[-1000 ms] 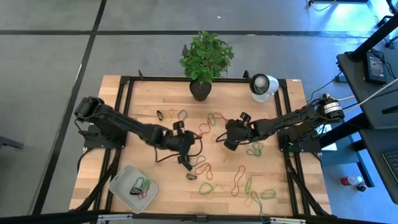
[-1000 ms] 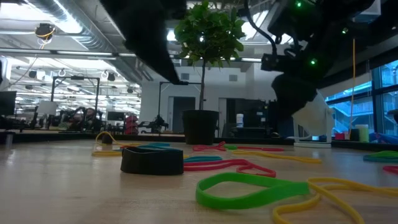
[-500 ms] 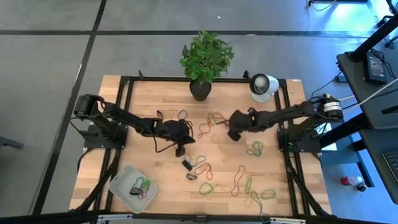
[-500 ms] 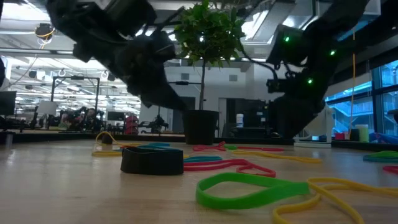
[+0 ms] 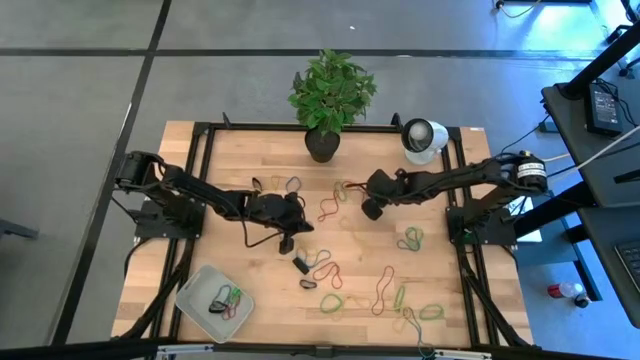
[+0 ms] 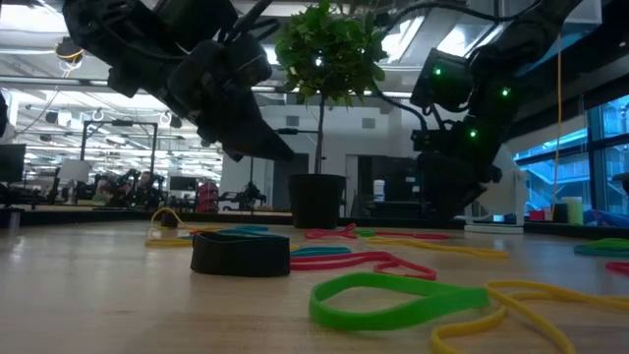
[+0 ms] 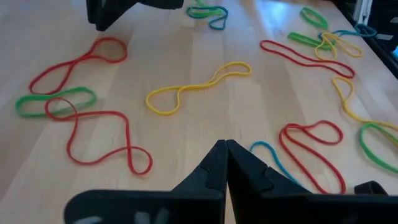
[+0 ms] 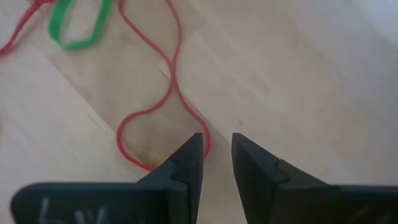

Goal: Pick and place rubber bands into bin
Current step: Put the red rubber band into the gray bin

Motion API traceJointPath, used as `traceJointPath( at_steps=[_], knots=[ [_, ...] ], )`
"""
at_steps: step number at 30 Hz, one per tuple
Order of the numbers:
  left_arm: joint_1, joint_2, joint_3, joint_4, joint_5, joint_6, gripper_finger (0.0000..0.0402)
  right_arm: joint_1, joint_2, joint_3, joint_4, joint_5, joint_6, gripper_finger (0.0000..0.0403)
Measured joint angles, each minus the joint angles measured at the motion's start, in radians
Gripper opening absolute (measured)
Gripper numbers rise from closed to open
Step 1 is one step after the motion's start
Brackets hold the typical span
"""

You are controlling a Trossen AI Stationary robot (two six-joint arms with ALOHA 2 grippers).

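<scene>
The bin (image 5: 215, 303) is far away from my right gripper, so I should pick up the red rubber band (image 8: 138, 163) by its loop with my right gripper and hand it over to my left gripper.
Many rubber bands in red (image 5: 327, 207), green (image 5: 332, 301) and yellow (image 7: 196, 88) lie flat over the middle and near right of the wooden table. The bin (image 5: 192, 287) stands at the near left corner with a few bands (image 5: 226, 297) in it. My left gripper (image 5: 287, 242) hangs shut over the table's middle, slanting down, with bare wood under its tips (image 7: 224, 149). My right gripper (image 5: 369, 211) points down, open by a narrow gap (image 8: 216, 146). It stands right at the end loop of a red band (image 8: 166, 81), and nothing shows in the gap. My right gripper comes from above. One fingertip (image 8: 194, 149) covers the near end of the red band's loop (image 8: 134, 149), which lies flat on the wood. I cannot tell whether the finger touches the band.
A small black block (image 5: 300, 265) lies near my left gripper and shows large in the low view (image 6: 241, 253). A potted plant (image 5: 322, 143) and a white round device (image 5: 423, 137) stand at the far edge. A black frame (image 5: 200, 180) borders the table.
My left gripper has drawn back from over the black block toward the far left, sunk lower and tipped up from steep to slanting. My right gripper has gone toward the far edge, over to the red band's end.
</scene>
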Motion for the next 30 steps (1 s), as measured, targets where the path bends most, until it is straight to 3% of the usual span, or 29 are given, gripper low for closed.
traceJointPath(
  at_steps=[7,12,22,30],
  knots=[
    [-0.027,0.0,0.0,-0.001,-0.009,-0.005,0.0001,0.002,0.104,0.006,0.011,0.007,0.046,0.0082],
    [-0.049,0.0,0.0,-0.001,-0.013,-0.019,0.0002,0.017,0.137,0.008,0.038,0.033,0.038,0.0018],
    [-0.068,0.0,0.0,-0.007,-0.016,-0.026,0.0002,0.142,-0.034,0.046,0.054,0.023,-0.02,0.0003],
    [-0.067,0.0,0.0,0.005,-0.127,0.011,0.0019,0.276,-0.072,0.184,0.063,0.104,-0.143,0.0002]
  ],
)
